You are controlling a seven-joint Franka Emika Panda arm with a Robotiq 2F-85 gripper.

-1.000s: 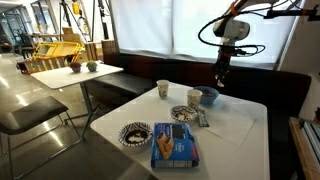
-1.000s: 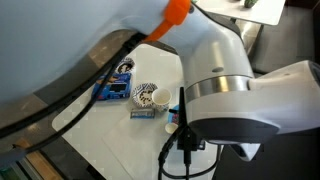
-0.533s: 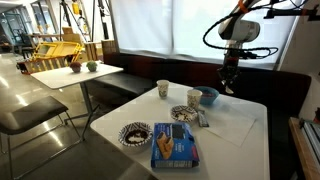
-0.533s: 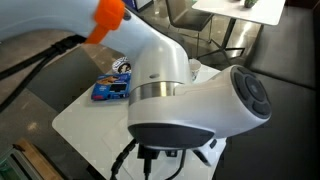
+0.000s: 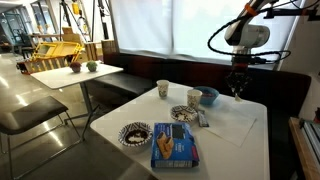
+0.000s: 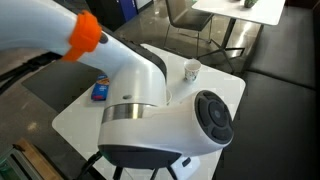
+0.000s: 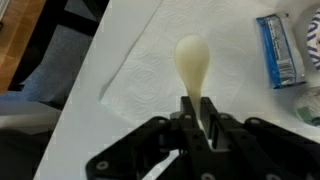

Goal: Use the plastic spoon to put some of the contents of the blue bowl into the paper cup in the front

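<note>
I should carry on lowering my gripper until the empty spoon touches the napkin and then let go, because the spoon is hanging over a clear part of the white napkin.
My gripper is shut on the handle of the whitish plastic spoon. The spoon's bowl sticks out ahead of the jaws, above a white napkin, and looks empty. In an exterior view the gripper hangs in the air to the right of the light-blue bowl, above the table's far right side. Two paper cups stand near the bowl, one right beside it and one further left. A paper cup also shows in an exterior view.
A flat blue box lies at the table's near edge, with two patterned dishes beside it. A blue packet shows in the wrist view. The arm's body blocks most of an exterior view. A bench seat runs behind the table.
The gripper has moved to the right, away from above the blue bowl, with the spoon still in it. The arm's body fills less of the blocked exterior view.
</note>
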